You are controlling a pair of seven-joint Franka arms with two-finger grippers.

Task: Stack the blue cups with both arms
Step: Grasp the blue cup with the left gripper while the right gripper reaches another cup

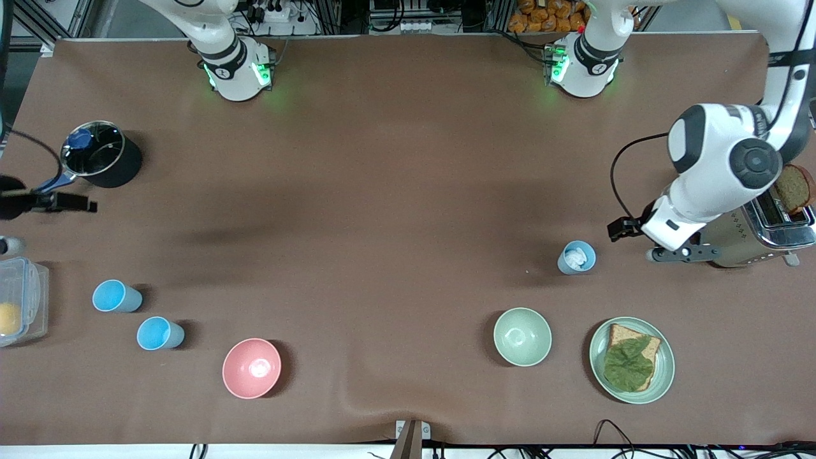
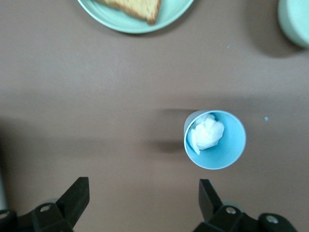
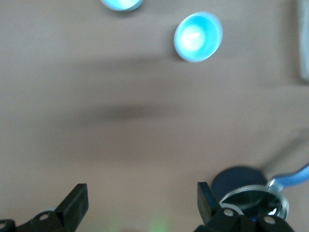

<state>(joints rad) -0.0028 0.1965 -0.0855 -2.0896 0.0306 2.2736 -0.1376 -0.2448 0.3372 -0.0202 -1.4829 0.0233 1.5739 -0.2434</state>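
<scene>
My gripper will carry the blue cup (image 1: 570,264), and the crumpled white wad (image 1: 575,257) will go along inside it because the wad sits below the blue cup's rim.
Two empty blue cups (image 1: 115,296) (image 1: 159,333) stand upright and apart near the right arm's end of the table. They also show in the right wrist view (image 3: 198,36) (image 3: 120,3). A third blue cup (image 1: 577,257) stands near the left arm's end with a crumpled white wad inside, which the left wrist view (image 2: 227,151) shows too. My left gripper (image 1: 684,254) (image 2: 143,203) is open and empty, above the table between that cup and the toaster. My right gripper (image 1: 60,204) (image 3: 142,205) is open and empty, high over the table beside the pot.
A pink bowl (image 1: 252,368) and a pale green bowl (image 1: 523,336) sit near the front camera. Beside the green bowl is a green plate (image 1: 663,376) with bread and a leaf. A toaster (image 1: 765,229), a lidded pot (image 1: 95,153) and a clear box (image 1: 22,299) stand at the table's ends.
</scene>
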